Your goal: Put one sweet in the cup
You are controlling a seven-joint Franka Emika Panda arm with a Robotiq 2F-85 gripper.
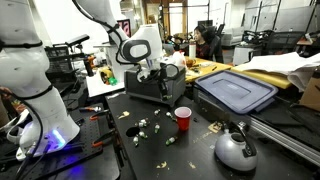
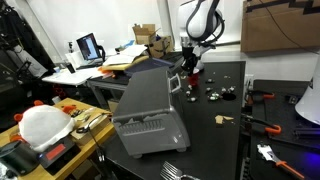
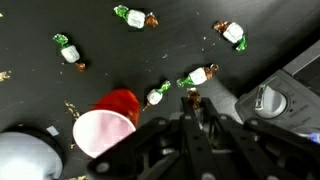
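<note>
The sweet (image 3: 195, 97) hangs clear above the table and the red cup stands open. My gripper should keep going to the cup's opening (image 1: 183, 111) and let go there.
The red cup (image 3: 105, 125) with a pale inside stands upright on the black table, left of my gripper in the wrist view. It also shows in an exterior view (image 1: 183, 118). Several green-and-white wrapped sweets lie on the table, such as one (image 3: 198, 77) just beyond the fingertips and another (image 3: 158, 95) beside the cup. My gripper (image 3: 192, 106) is shut, with a small gold-brown sweet (image 3: 193, 97) pinched at its tips. In both exterior views the gripper (image 1: 166, 74) (image 2: 190, 70) hangs above the table, near the cup.
A silver kettle (image 1: 235, 148) (image 3: 20, 155) stands near the cup. A grey appliance (image 1: 150, 88) (image 2: 150, 110) (image 3: 275, 95) sits beside the gripper. A bin with a blue lid (image 1: 235, 92) lies behind. More sweets (image 1: 140, 125) are scattered about.
</note>
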